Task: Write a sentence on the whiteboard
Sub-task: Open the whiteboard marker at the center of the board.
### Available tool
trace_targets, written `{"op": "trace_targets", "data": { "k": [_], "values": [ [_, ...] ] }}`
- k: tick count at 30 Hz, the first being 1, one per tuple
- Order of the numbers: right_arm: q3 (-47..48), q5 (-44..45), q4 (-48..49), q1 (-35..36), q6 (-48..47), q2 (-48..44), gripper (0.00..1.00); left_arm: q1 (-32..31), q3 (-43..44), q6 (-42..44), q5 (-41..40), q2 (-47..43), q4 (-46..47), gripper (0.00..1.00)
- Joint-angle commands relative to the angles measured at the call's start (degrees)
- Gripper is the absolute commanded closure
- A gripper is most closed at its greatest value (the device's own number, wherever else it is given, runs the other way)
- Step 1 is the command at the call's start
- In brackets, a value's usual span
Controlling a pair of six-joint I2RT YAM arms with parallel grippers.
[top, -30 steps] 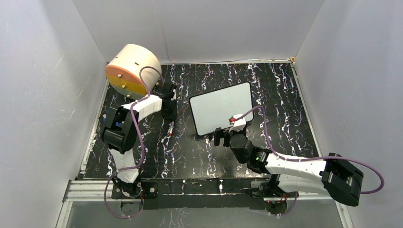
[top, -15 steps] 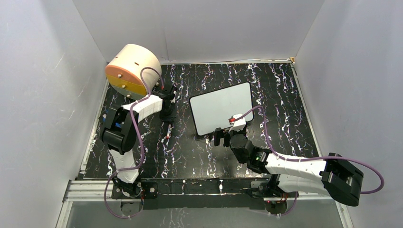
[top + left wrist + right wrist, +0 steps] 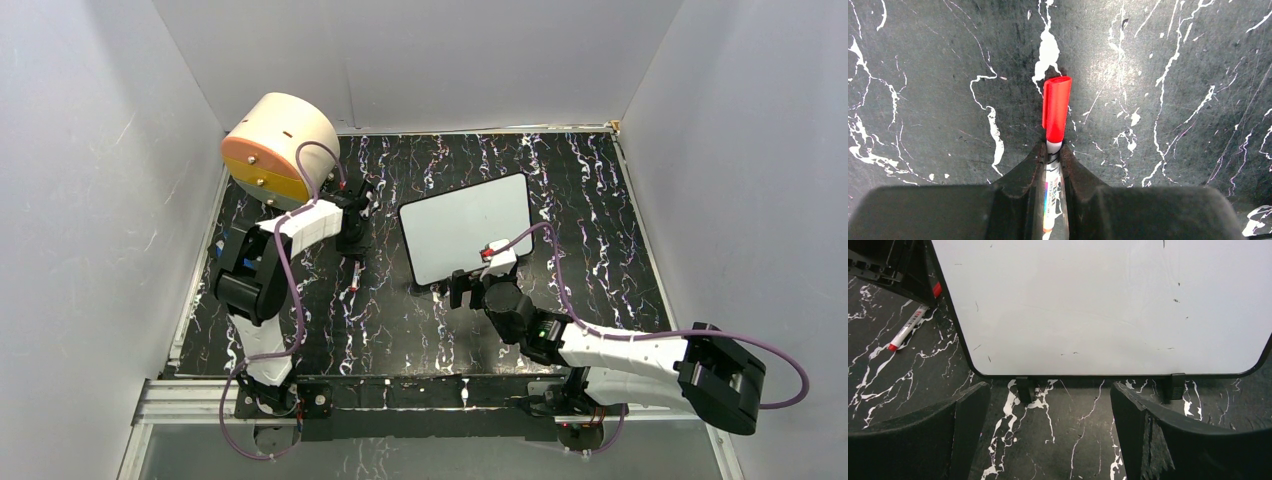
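My right gripper should keep moving toward the marker's white body until it closes there, because my left gripper is holding the marker beside its red cap and leaves the marker's body free.
The whiteboard lies on the black marbled table, right of centre, and fills the upper part of the right wrist view. It is blank apart from tiny dark specks; no red sentence shows on it. My left gripper is shut on a white marker with a red cap, and the cap sticks out past my fingertips. The marker slants down to the table left of the board. My right gripper is open and empty, just in front of the board's near edge.
A beige drum with an orange face stands at the back left, close behind my left arm. Grey walls enclose the table on three sides. Two small black feet stick out under the board's near edge.
My left gripper and the marker have shifted slightly to the left. The right arm and the whiteboard have barely moved.
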Motion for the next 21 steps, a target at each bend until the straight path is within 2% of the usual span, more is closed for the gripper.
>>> {"op": "trace_targets", "data": {
  "k": [1, 9, 21],
  "values": [
    [-0.6, -1.3, 5.0, 0.1, -1.8, -1.8, 0.01, 0.1, -4.6, -1.4, -1.3, -2.8, -0.9, 0.97],
    [-2.0, -6.8, 10.0, 0.1, -4.4, -3.6, 0.01, 0.1, -9.7, -5.9, 1.9, -14.5, 3.0, 1.0],
    [-3.4, -18.9, 19.2, 0.1, -4.2, -4.5, 0.01, 0.0, -21.7, -18.0, 13.4, -36.6, 15.4, 1.0]
  ]
}}
